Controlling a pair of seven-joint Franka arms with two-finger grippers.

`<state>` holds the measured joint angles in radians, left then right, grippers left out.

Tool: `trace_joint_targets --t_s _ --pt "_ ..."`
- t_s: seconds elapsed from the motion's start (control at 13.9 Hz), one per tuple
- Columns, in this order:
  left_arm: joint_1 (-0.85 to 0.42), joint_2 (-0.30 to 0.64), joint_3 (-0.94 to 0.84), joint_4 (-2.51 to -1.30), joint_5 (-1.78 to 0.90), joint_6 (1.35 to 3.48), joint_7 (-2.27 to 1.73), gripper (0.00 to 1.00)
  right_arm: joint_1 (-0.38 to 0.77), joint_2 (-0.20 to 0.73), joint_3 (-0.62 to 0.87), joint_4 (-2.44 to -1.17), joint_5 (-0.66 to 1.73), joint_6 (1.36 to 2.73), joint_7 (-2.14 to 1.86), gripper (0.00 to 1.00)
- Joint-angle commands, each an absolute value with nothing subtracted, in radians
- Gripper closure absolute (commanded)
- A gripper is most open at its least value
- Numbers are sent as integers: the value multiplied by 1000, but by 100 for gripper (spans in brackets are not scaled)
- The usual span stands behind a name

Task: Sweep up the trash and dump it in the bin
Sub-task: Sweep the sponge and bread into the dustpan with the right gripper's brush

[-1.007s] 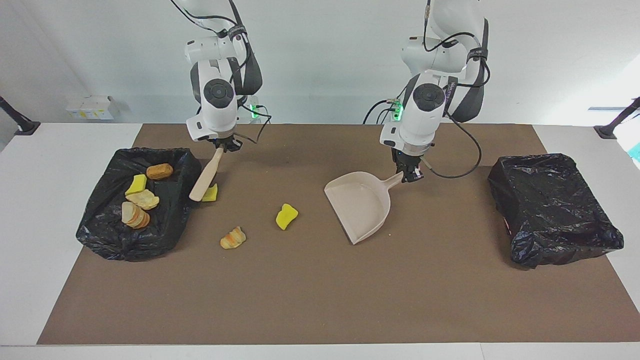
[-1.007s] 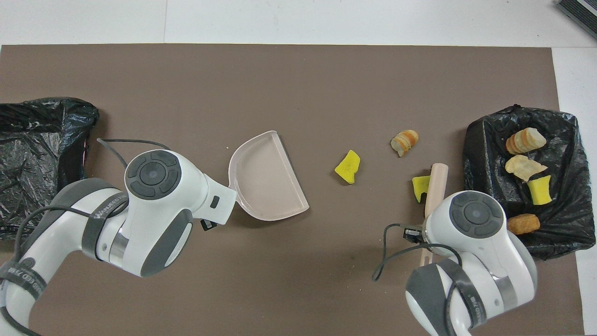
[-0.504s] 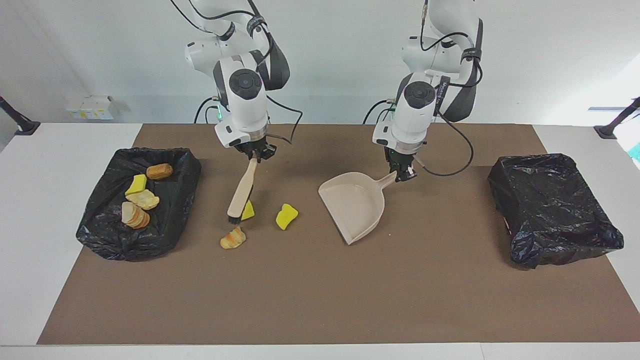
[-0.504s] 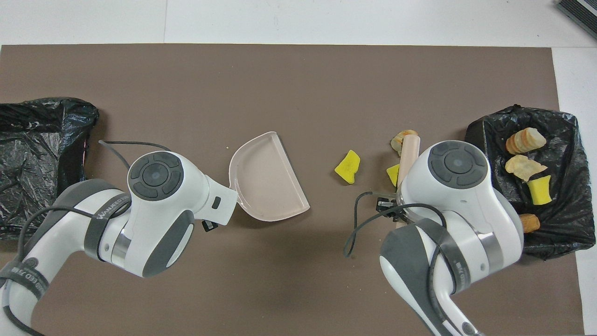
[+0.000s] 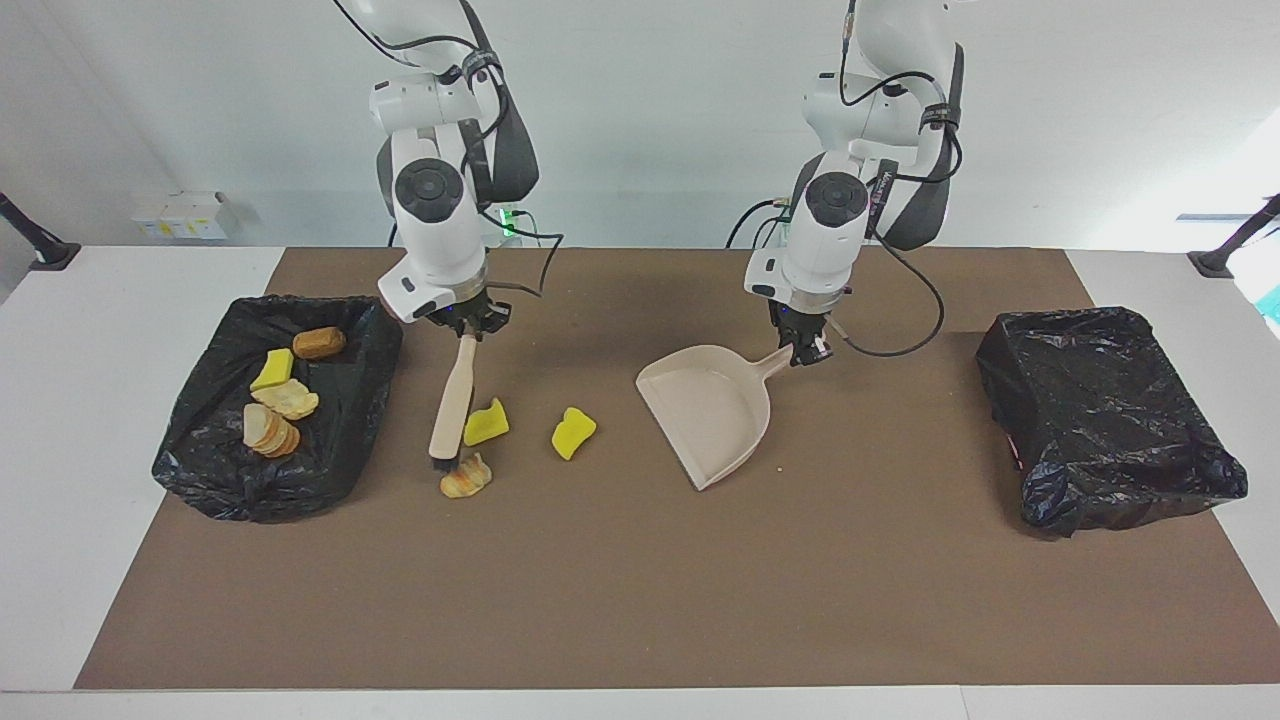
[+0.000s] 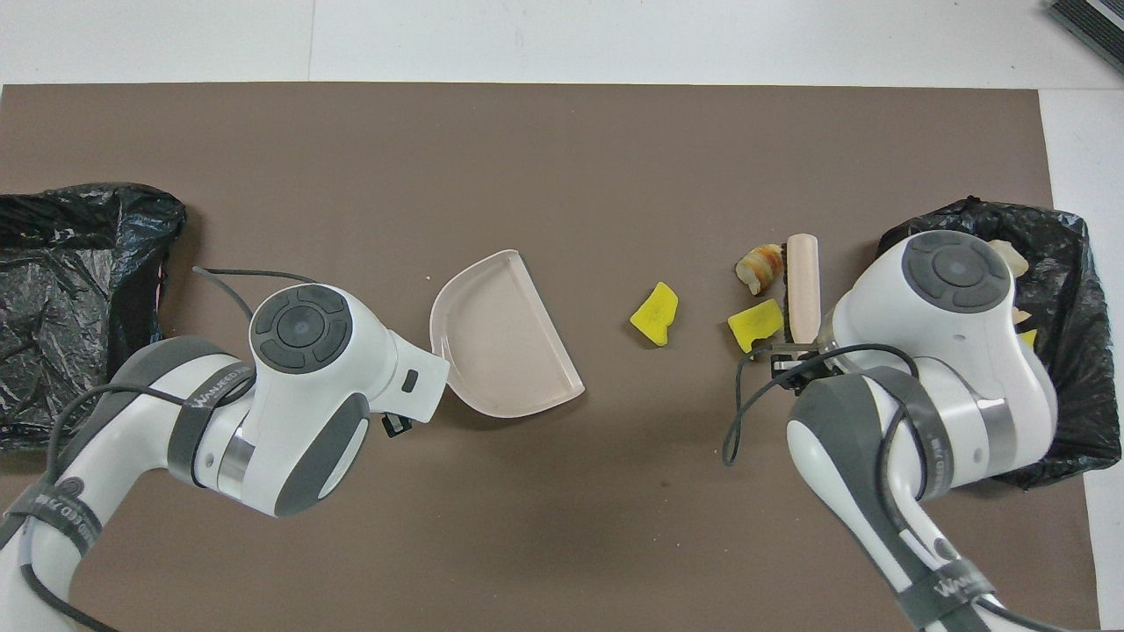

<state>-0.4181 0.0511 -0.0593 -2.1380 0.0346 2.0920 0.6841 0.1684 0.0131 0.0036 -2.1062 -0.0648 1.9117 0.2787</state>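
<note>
The brush point(image 6: 803, 284) is standing beyond the tan scrap and yellow chunks, away from the dustpan, so the robot's right gripper should sweep the scrap and chunks back toward the dustpan's opening point(image 6: 552, 325).
My right gripper point(image 5: 468, 328) is shut on the handle of the beige brush point(image 5: 452, 400). The brush slants down, and its black bristles rest on the mat beside a tan bread-like scrap of trash point(image 5: 466, 478). A yellow chunk point(image 5: 485, 422) lies next to the brush, and another yellow chunk point(image 5: 573, 432) lies closer to the dustpan. My left gripper point(image 5: 808, 350) is shut on the handle of the beige dustpan point(image 5: 712, 410), whose mouth faces the scraps. In the overhead view I see the brush point(image 6: 803, 285), the dustpan point(image 6: 500, 338) and the scraps point(image 6: 755, 323).
A black-lined bin point(image 5: 340, 420) at the right arm's end holds several scraps point(image 5: 283, 398). A second black-lined bin point(image 5: 1110, 415) stands at the left arm's end. The brown mat point(image 5: 640, 580) covers the table's middle.
The right arm pushed the nearer yellow chunk toward the dustpan with the brush. It then drew the brush back beside the bread scrap. The dustpan stayed in about the same place.
</note>
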Motion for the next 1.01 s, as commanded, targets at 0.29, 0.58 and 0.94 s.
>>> trace_joint_targets --t_s 0.29,0.58,0.94 --pt "-439 48 -49 -2157 46 2121 644 100 121 -28 17 -2276 -68 2068 198 100" --pt "-439 48 -49 -2157 45 2122 644 100 175 14 17 -2270 -14 2121 219 100" --pt "-439 48 -49 -2157 46 2123 643 100 302 110 18 -2172 40 2131 353 100"
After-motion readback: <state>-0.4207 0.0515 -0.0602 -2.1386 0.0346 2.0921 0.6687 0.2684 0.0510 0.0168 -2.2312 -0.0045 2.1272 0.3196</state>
